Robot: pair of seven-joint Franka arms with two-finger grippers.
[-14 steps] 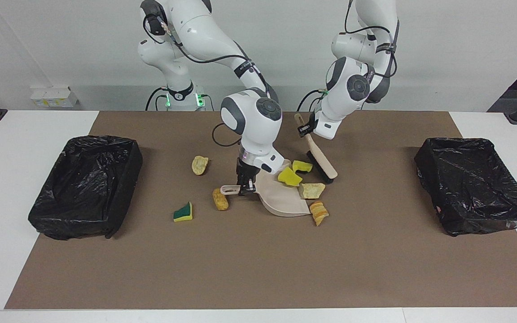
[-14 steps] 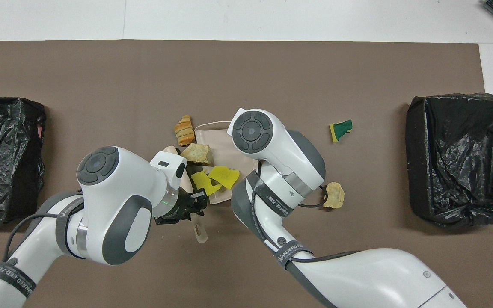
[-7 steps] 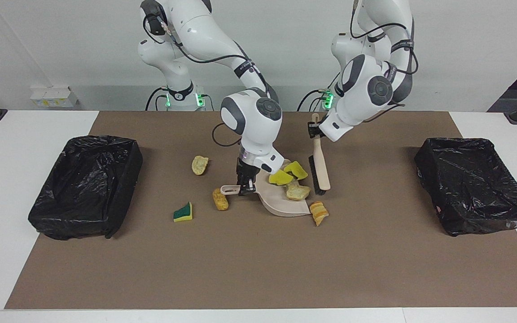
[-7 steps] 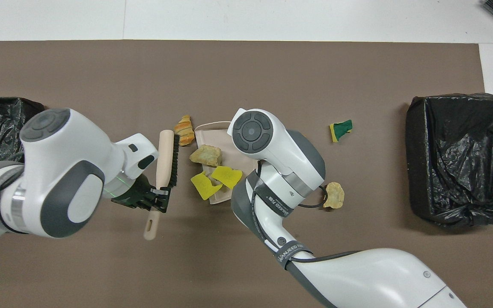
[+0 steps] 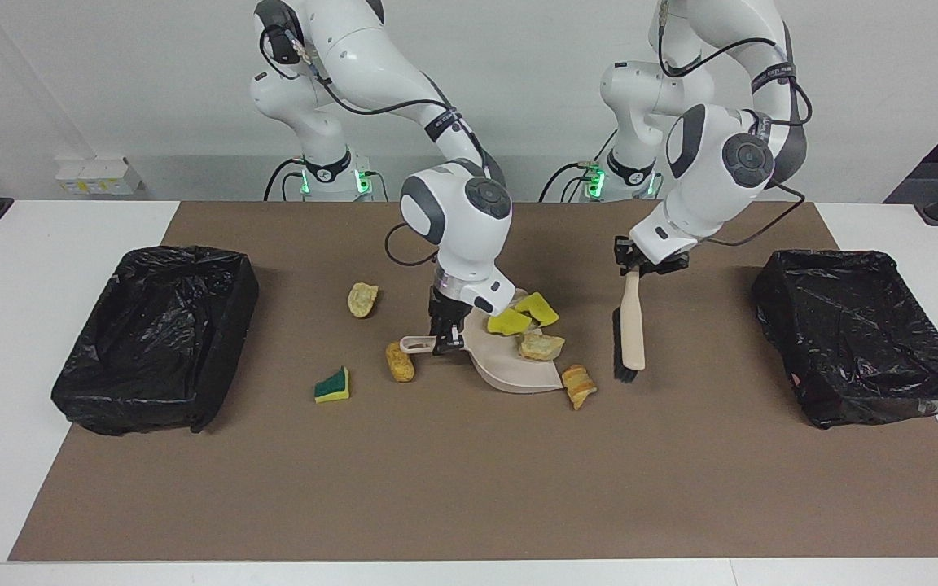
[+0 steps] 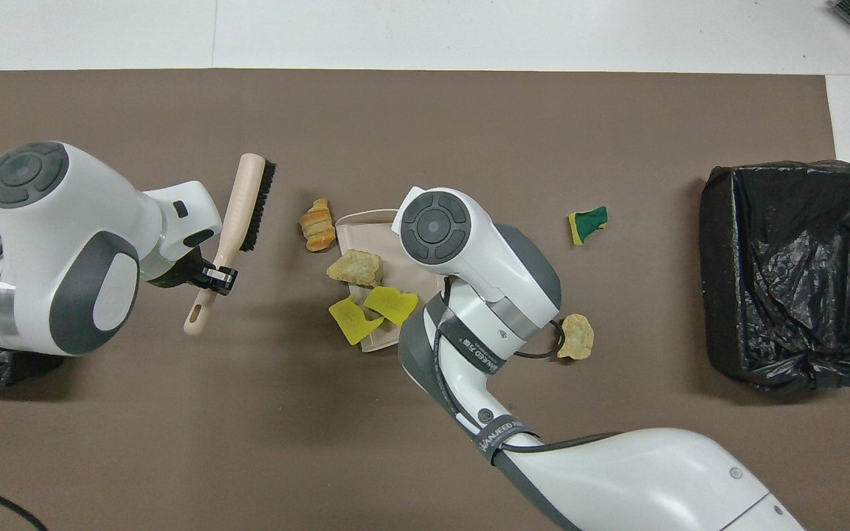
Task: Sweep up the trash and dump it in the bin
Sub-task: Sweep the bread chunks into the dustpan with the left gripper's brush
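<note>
The croissant-like piece (image 6: 317,225) is just off the dustpan's edge. Next, my left gripper brings the brush in and sweeps the piece onto the dustpan (image 6: 367,237) before dumping.
My right gripper (image 5: 446,340) is shut on the handle of the beige dustpan (image 5: 511,373), which rests on the mat; in the overhead view the arm hides this gripper. Two yellow sponge chunks (image 5: 510,323) (image 6: 351,321) and a bread piece (image 5: 541,347) (image 6: 355,267) lie on the pan. A croissant-like piece (image 5: 579,385) (image 6: 317,223) sits just off its lip. My left gripper (image 5: 638,264) (image 6: 211,276) is shut on the brush (image 5: 630,342) (image 6: 248,203), held over the mat beside that piece. The green-and-yellow sponge (image 5: 331,385) and two bread pieces (image 5: 363,299) (image 5: 399,362) lie beside the handle.
A black-lined bin (image 5: 155,338) (image 6: 794,273) stands at the right arm's end of the table. Another bin (image 5: 860,334) stands at the left arm's end. A brown mat (image 5: 469,488) covers the table between them.
The left arm swept the bread piece and sponge chunks onto the dustpan, then swung the brush away toward its own end of the table. The right arm and dustpan stayed put.
</note>
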